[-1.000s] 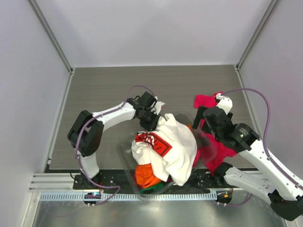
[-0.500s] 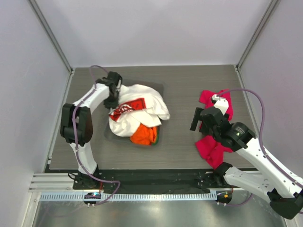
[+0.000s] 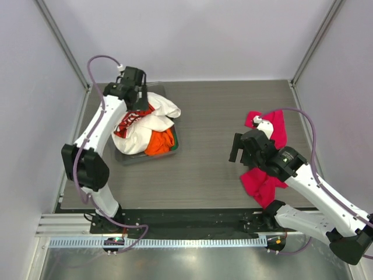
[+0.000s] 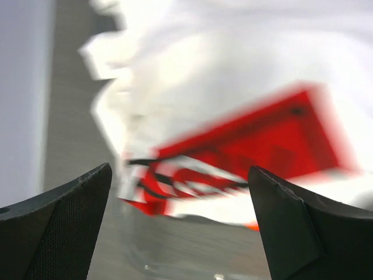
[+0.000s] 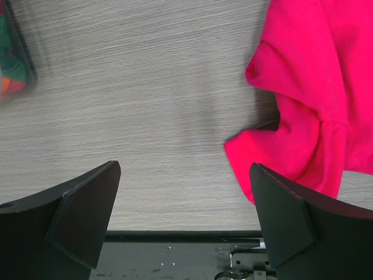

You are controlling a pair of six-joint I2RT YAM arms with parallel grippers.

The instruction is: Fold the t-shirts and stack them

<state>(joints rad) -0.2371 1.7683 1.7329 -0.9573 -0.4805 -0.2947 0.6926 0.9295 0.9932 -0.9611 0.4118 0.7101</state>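
I should push the bin's inner side [image 3: 176, 135] toward the side wall with my left gripper before I spread out the magenta-red t-shirt, because the grey plastic bin [image 3: 145, 157] takes up room for folding.
The white t-shirt with a red-and-black print [image 3: 150, 118] lies bunched over an orange t-shirt [image 3: 161, 142] in a grey plastic bin [image 3: 141, 158] at the far left. My left gripper [image 3: 139, 104] hovers open at the pile's far edge. In the left wrist view, the blurred white shirt [image 4: 233, 70] fills the frame beyond my spread left gripper [image 4: 180, 227], which holds nothing. The magenta-red t-shirt [image 3: 260, 184] lies crumpled on the table at the right, partly under my right arm. My right gripper [image 3: 238, 153] is open just left of it. In the right wrist view, that shirt [image 5: 315, 87] lies right of my right gripper [image 5: 183, 216].
The bin's corner [image 5: 13, 64] shows at the upper left of the right wrist view. Grey walls close in the table on three sides. The black mounting rail [image 3: 192, 219] runs along the near edge.
The bin with the white and orange shirts slid from the near centre to the far left. My left gripper opened and let go. The right gripper eased slightly to the left.
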